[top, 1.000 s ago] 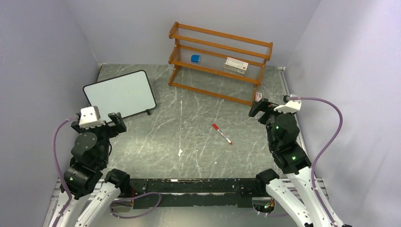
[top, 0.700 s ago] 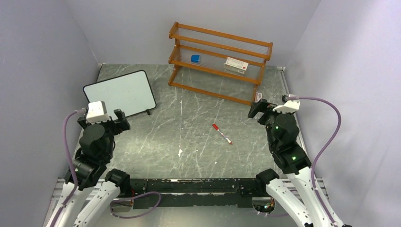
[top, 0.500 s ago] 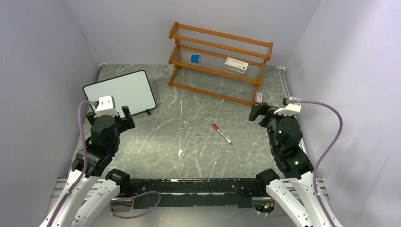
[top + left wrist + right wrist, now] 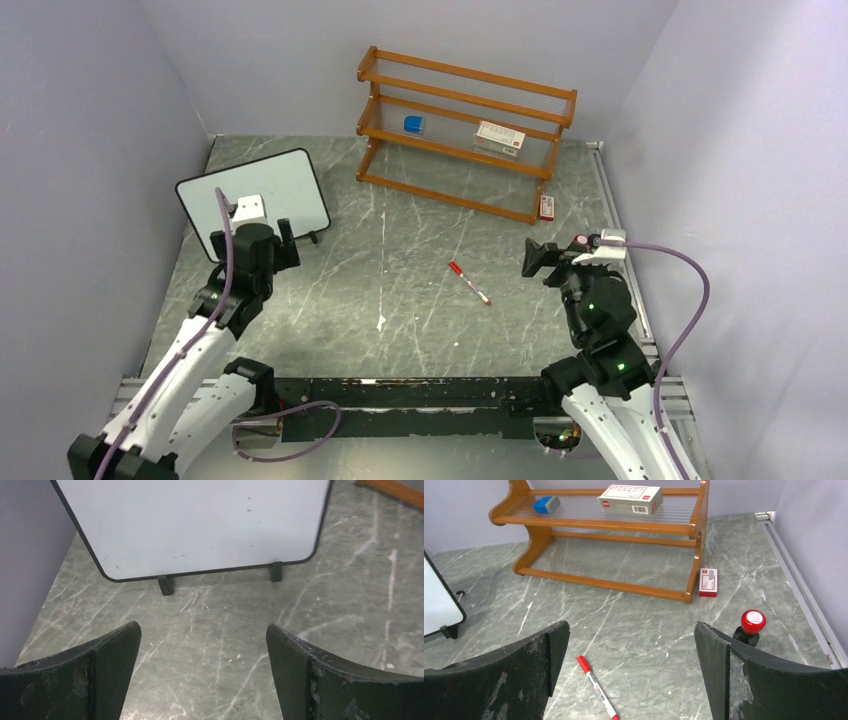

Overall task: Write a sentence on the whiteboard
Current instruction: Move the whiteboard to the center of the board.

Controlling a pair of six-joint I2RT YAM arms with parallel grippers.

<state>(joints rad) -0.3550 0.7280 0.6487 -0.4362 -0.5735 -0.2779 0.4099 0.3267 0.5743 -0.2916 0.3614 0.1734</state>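
The whiteboard's black foot nearer the wall (image 4: 166, 586) sticks out free below the whiteboard's lower edge (image 4: 165, 575), so my left gripper's open fingers should keep moving in until they are on both sides of that foot.
The whiteboard (image 4: 253, 195) stands blank at the back left on small black feet, and it fills the top of the left wrist view (image 4: 200, 525). My left gripper (image 4: 256, 236) is just in front of its lower edge, open and empty (image 4: 202, 630). A marker with a red cap and white body (image 4: 469, 283) lies on the grey stone table near the middle. My right gripper (image 4: 553, 256) hovers to the right of the marker, open and empty (image 4: 631, 630). The marker (image 4: 596, 687) shows low between its fingers, nearer the left one.
A wooden shelf (image 4: 465, 130) stands at the back with a blue eraser (image 4: 413, 124) and a white box (image 4: 499, 137) on it. A small red and white box (image 4: 708, 582) lies by its right foot. A red-topped stamp (image 4: 750, 626) stands near the right wall.
My left arm has reached forward and right, up to the whiteboard's lower edge. My right gripper has shifted a little nearer and lower. Both stay open.
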